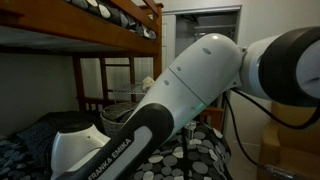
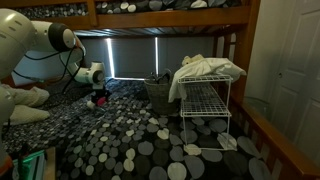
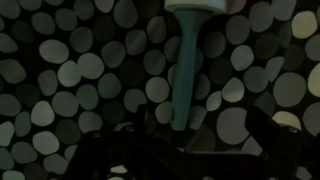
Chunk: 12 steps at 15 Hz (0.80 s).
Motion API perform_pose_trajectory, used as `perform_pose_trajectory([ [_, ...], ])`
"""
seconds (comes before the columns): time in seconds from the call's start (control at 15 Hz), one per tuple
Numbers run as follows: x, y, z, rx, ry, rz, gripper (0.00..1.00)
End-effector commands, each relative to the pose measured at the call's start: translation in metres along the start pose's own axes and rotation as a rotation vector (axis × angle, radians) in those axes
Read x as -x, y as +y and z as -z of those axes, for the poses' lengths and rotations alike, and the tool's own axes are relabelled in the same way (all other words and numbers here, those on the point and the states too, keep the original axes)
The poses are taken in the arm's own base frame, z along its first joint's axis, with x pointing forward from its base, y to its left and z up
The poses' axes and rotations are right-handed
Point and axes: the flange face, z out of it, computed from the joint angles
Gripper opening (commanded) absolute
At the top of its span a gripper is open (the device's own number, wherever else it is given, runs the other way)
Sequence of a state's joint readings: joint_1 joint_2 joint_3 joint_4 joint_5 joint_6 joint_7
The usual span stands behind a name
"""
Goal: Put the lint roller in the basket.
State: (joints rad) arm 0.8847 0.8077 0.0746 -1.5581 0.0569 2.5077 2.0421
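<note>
The lint roller's teal handle (image 3: 184,85) points straight into the gap between my open fingers, so my gripper should move to my left and down toward the lint roller's white head (image 3: 197,5) before it closes on the handle.
The lint roller (image 3: 185,80) lies on the spotted bedspread in the wrist view, with a teal handle and a white head at the top edge. My gripper (image 3: 190,145) is open just above it. Its dark fingers stand apart on either side of the handle's near end and do not touch it. In an exterior view my gripper (image 2: 97,97) hangs low over the bed at the left. The round grey woven basket (image 2: 157,92) stands well to its right, beside a white wire rack. I can make out the roller's white head in that view, just below the gripper.
A white wire rack (image 2: 205,105) draped with pale cloth stands next to the basket. The wooden bunk frame (image 2: 150,20) runs overhead. My own arm (image 1: 190,90) fills most of an exterior view. A white door (image 2: 295,70) is at the far right.
</note>
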Motion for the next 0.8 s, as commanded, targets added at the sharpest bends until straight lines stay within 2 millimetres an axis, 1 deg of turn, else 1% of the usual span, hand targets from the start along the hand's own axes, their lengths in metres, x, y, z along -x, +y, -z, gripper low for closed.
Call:
perform_pose_trajectory([
  [0.0,0.024,-0.011,-0.023,0.005,-0.038,0.015,1.0],
  [0.13,0.032,-0.016,-0.029,-0.019,-0.047,0.025,1.0],
  [0.27,0.039,-0.021,-0.039,-0.036,-0.061,0.021,1.0],
  [0.33,0.042,-0.024,-0.043,-0.031,-0.073,0.021,0.98],
  [0.4,0.045,-0.026,-0.048,-0.028,-0.08,0.026,0.93],
  [0.47,0.049,-0.026,-0.052,-0.018,-0.089,0.031,0.94],
  [0.53,0.053,-0.026,-0.055,-0.013,-0.086,0.042,0.89],
  [0.6,0.054,-0.027,-0.059,-0.007,-0.089,0.046,0.91],
  [0.73,0.056,-0.028,-0.066,0.017,-0.09,0.04,0.86],
])
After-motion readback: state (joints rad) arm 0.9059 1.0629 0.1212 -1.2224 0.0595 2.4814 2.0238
